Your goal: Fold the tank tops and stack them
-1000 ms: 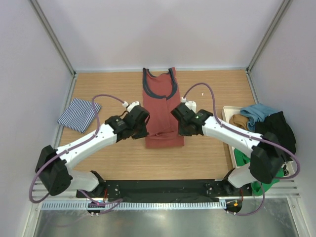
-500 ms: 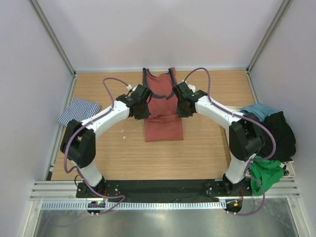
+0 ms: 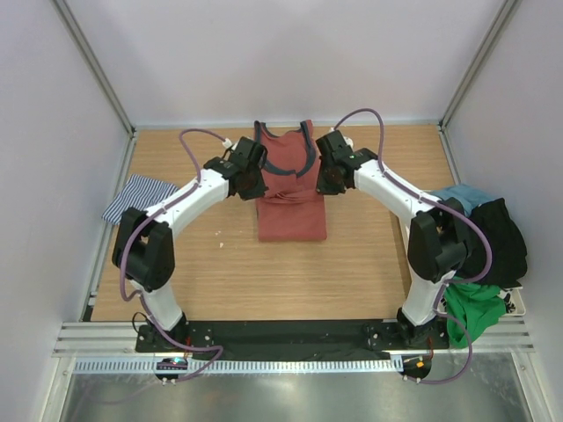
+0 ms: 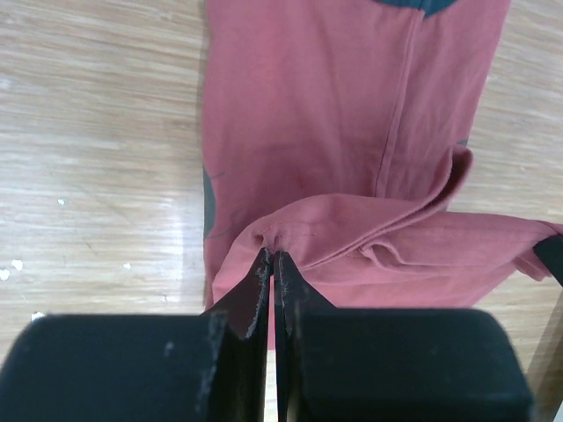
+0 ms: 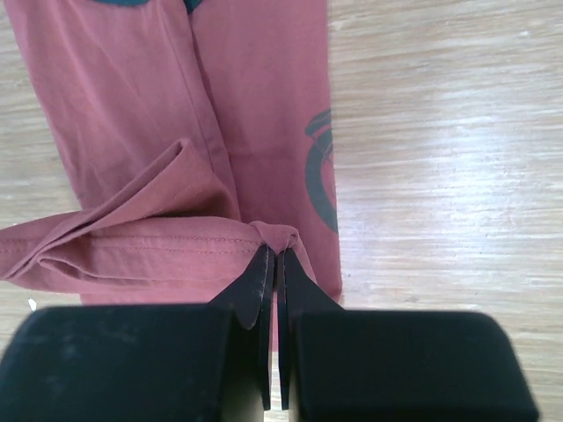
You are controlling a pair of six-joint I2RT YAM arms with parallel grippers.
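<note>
The robot's left gripper should keep going toward the neckline [image 3: 284, 171] and let go of the hem there, because the hem's corners [image 4: 262, 230] line up with the side edges of the rust-red tank top.
The rust-red tank top [image 3: 290, 207] with dark trim lies lengthwise at the table's middle back, its bottom hem lifted and carried toward the neckline. My left gripper [image 3: 256, 183] is shut on the hem's left corner [image 4: 264, 242]. My right gripper [image 3: 323, 182] is shut on the hem's right corner [image 5: 280, 236]. The lifted hem hangs folded between them over the lower layer. The navy-and-white striped tank top [image 3: 139, 195] lies folded at the table's left edge, partly behind the left arm.
A white tray [image 3: 519, 303] at the right edge holds a pile of clothes: teal [image 3: 459, 199], black [image 3: 500, 237], green [image 3: 473, 316]. Grey walls close the back and sides. Bare wooden tabletop [image 3: 264, 281] lies in front of the red top.
Both grippers have carried the red top's bottom hem from the near end toward the neckline, folding the top over itself. Both arms have stretched farther back.
</note>
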